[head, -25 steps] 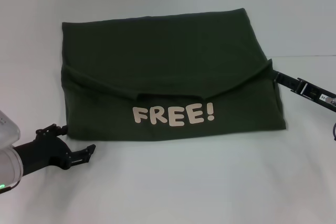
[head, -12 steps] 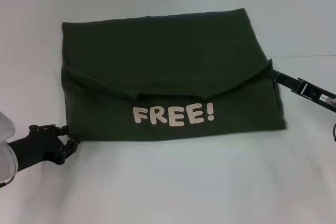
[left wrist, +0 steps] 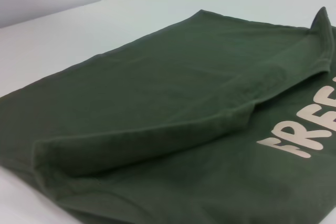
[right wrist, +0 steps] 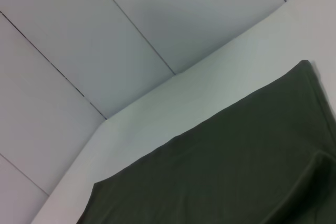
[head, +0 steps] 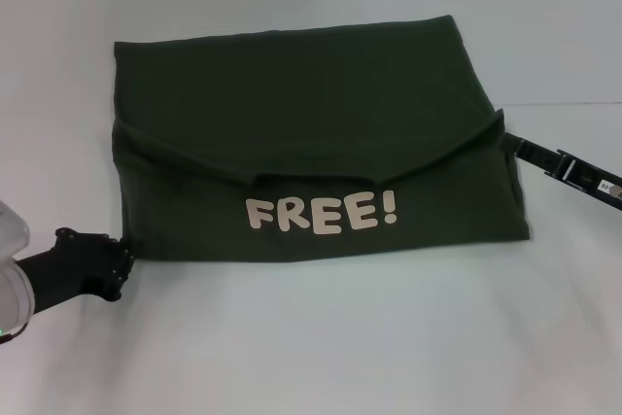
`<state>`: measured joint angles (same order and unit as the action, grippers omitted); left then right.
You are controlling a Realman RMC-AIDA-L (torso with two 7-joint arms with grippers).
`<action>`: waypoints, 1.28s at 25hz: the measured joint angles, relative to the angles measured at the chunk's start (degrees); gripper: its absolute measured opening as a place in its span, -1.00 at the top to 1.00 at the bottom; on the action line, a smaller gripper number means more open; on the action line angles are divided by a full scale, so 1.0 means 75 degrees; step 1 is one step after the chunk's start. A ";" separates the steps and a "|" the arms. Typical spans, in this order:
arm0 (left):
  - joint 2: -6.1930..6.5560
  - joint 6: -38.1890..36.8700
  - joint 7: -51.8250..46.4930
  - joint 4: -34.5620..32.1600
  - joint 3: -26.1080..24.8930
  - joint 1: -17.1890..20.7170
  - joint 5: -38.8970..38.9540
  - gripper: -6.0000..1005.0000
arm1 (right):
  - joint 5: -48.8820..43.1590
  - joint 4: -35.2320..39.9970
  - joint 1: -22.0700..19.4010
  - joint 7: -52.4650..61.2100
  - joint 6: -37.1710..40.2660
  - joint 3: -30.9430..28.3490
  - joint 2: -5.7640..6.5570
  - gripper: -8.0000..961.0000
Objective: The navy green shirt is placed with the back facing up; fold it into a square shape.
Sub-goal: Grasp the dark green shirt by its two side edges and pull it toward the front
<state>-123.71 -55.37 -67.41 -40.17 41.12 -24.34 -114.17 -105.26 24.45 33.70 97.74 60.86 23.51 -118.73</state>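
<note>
The fold edge's raised end point(head: 498, 121) is next to my right gripper, and a near corner of the shirt is at my left gripper. My right gripper should therefore take the shirt's other near corner point(head: 521, 232).
The navy green shirt point(head: 311, 114) lies flat on the white table, its far part folded toward me over the near part. Cream "FREE!" lettering point(head: 321, 213) shows below the fold edge. My left gripper point(head: 120, 256) sits right at the shirt's near left corner, touching the hem. My right gripper point(head: 507, 140) reaches in from the right and is open beside the right end of the fold edge, which stands slightly raised. The left wrist view shows the shirt point(left wrist: 157, 93) close up, with the fold and part of the lettering point(left wrist: 310, 129). The shirt's far corner point(right wrist: 236, 166) fills the lower right wrist view.
The white table point(head: 340, 337) extends on all sides of the shirt, with a broad bare strip in front. A pale panelled wall point(right wrist: 131, 35) rises behind the table's far edge.
My left gripper, open and in front of the shirt a second ago, has drawn in and moved up to the shirt's near left corner. The right arm has barely shifted.
</note>
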 joint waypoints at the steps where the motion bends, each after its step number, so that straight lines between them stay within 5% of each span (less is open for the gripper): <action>1: 0.0007 -0.0001 -0.0026 -0.0011 -0.0003 0.0015 0.0000 0.69 | -0.0055 0.0004 -0.0001 0.0091 -0.0002 0.0045 0.0031 -0.61; 6: 0.0043 -0.0065 -0.0157 -0.0035 0.0003 0.0089 0.0000 0.92 | -0.0855 0.0071 0.0039 0.1236 -0.0229 0.0494 0.0337 -0.61; 13: 0.0013 -0.0106 -0.0163 -0.0069 0.0028 0.0139 0.0000 0.93 | -0.2084 0.0425 0.0126 0.3358 -0.0296 0.1145 0.0701 -0.61; 20: 0.0001 -0.0107 -0.0164 -0.0071 0.0026 0.0137 0.0001 0.93 | -0.2494 0.0569 0.0282 0.3842 -0.0348 0.1317 0.0677 -0.61; 32: -0.0004 -0.0106 -0.0164 -0.0070 0.0024 0.0059 0.0000 0.92 | -0.2510 0.0475 0.0524 0.3810 -0.1184 0.1825 0.0296 -0.62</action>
<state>-123.75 -56.16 -68.65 -40.69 41.31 -23.89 -114.17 -124.08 28.02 37.62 126.32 51.98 37.20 -116.51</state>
